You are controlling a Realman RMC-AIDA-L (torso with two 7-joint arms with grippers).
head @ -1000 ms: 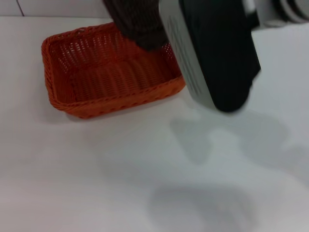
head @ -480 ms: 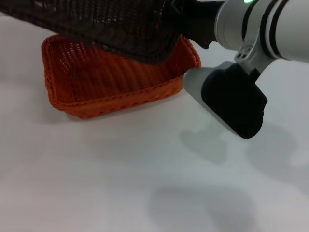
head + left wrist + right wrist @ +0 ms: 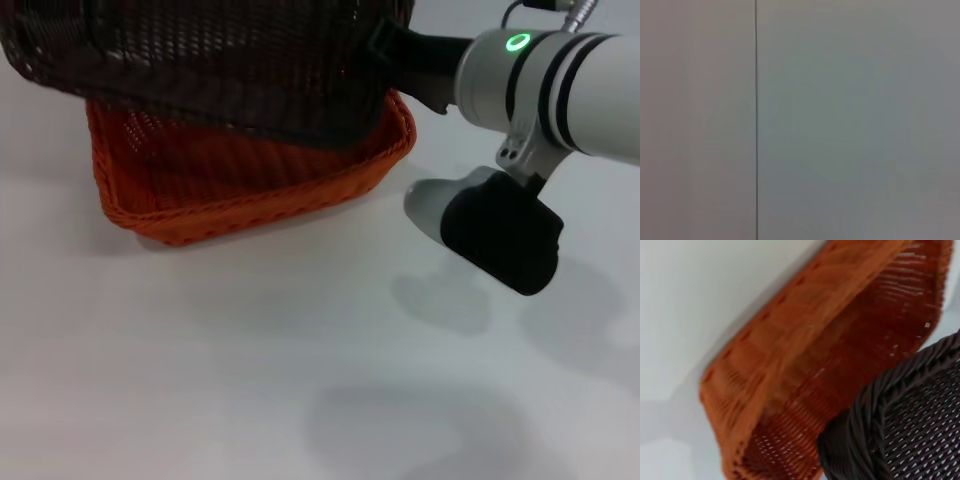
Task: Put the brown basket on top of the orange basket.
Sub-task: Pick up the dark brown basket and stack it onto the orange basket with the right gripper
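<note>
My right gripper should now lower the brown basket (image 3: 225,65), which hangs over the orange basket with its opening up, until it rests on the orange basket's rim (image 3: 262,202).
The brown basket (image 3: 220,60) hangs tilted in the air just above the orange basket (image 3: 230,190), covering its far half. The orange basket rests on the white table (image 3: 250,350). My right gripper (image 3: 395,50) is shut on the brown basket's right end and holds it up. In the right wrist view the brown basket's braided rim (image 3: 905,430) sits close over the orange basket's inside (image 3: 840,355). My left gripper is out of view; the left wrist view shows only a plain pale surface with a thin dark line (image 3: 756,120).
My right arm's white and black link (image 3: 495,235) hangs above the table to the right of the baskets, casting shadows on the white surface in front.
The brown basket has swung in from the top and now spreads leftward over the orange basket. My right arm has drawn back to the right and away from the camera.
</note>
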